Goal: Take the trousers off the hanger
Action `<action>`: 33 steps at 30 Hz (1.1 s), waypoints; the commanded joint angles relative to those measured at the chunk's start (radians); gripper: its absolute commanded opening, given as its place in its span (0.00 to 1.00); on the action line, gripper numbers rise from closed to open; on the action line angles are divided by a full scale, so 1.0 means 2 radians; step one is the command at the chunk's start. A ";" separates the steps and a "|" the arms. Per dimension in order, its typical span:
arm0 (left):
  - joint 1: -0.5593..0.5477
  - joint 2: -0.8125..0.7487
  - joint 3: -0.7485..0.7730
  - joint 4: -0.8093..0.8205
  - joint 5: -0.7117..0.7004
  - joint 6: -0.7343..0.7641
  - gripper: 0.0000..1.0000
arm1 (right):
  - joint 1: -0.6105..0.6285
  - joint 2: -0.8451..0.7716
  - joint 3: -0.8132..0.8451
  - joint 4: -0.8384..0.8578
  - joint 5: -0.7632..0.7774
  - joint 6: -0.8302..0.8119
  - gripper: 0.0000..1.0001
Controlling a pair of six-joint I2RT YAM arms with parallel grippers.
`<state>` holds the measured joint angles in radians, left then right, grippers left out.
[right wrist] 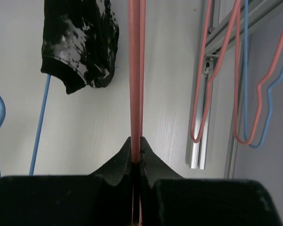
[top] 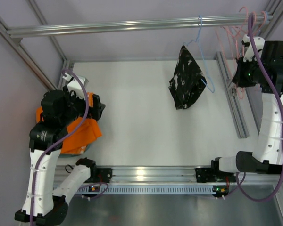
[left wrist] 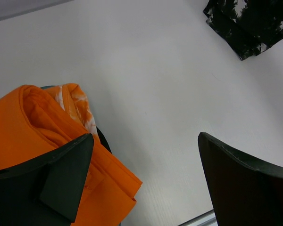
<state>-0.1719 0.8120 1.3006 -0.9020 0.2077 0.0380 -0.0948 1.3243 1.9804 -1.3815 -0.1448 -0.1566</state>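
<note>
I carry on moving my right gripper toward the other hangers and let go of the pink hanger next to them, because the pink hanger is empty and its hook is over the rail.
The bright orange trousers (top: 83, 133) lie folded on the table at the left, partly under my left arm. In the left wrist view the trousers (left wrist: 33, 127) fill the lower left, off any hanger. My left gripper (top: 97, 109) hovers over their right edge; the left gripper (left wrist: 146, 176) is open, one finger (left wrist: 66, 179) above the fabric, bare table in the gap. At the back right my right gripper (top: 236, 80) is raised by the rail. In its wrist view the right gripper (right wrist: 136, 147) is shut on the thin pink hanger (right wrist: 136, 70), whose wire runs straight up from the jaws.
A black white-speckled garment (top: 186, 77) hangs on a light blue hanger (top: 201, 52) from the metal rail (top: 132, 24). More pink and blue hangers (right wrist: 240, 75) hang at the right. An orange cloth with whitish patches (left wrist: 78, 106) lies under the trousers. An aluminium frame post (top: 231, 94) stands at the right.
</note>
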 commanded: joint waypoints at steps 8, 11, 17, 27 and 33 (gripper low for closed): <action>0.002 -0.013 -0.015 -0.004 -0.012 0.011 0.98 | -0.033 0.093 0.072 -0.002 -0.036 -0.021 0.00; 0.002 -0.012 -0.019 -0.005 -0.015 0.014 0.98 | -0.056 0.104 0.058 -0.009 -0.060 -0.021 0.00; 0.002 -0.006 -0.028 -0.010 -0.014 0.012 0.98 | -0.102 0.100 0.008 0.001 -0.079 -0.044 0.00; 0.002 0.016 -0.028 -0.022 -0.044 -0.017 0.98 | -0.144 0.094 0.000 0.003 -0.109 -0.067 0.23; 0.002 0.011 -0.024 -0.033 -0.044 -0.053 0.98 | -0.147 0.044 -0.005 -0.006 -0.123 -0.083 0.83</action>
<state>-0.1719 0.8516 1.2449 -0.9592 0.1364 -0.0139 -0.3756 1.5215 1.9617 -1.3399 -0.3557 -0.2958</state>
